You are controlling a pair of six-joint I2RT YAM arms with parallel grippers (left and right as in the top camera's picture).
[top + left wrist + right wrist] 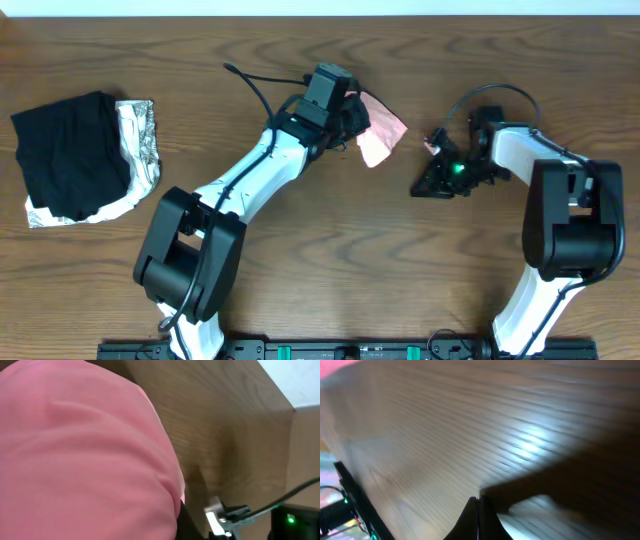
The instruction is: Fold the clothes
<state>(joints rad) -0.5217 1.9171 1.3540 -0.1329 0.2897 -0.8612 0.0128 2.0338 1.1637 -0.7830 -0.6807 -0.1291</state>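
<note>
The T-shirt sits bunched [374, 139] in my left gripper, so my left gripper should stay still while my right gripper grabs the T-shirt's loose corner [399, 129] and pulls it open.
The clothes [381, 134] are a salmon-pink T-shirt, bunched into a small wad at the back middle of the wooden table. My left gripper [352, 117] is shut on the clothes, and the pink fabric [85, 455] fills most of the left wrist view, hiding the fingers apart from a dark sliver [189, 522]. No lettering shows. My right gripper [420, 187] sits low over bare wood, right of the shirt and apart from it. Its fingertips [478, 505] are pressed together with nothing between them. A corner of the clothes [332, 367] shows at the top left of the right wrist view.
A black folded garment [68, 152] lies at the far left on a silvery-white patterned cloth [143, 140]. The table's far edge [560, 14] runs along the top. Part of the right arm with a green light [289, 520] shows in the left wrist view.
</note>
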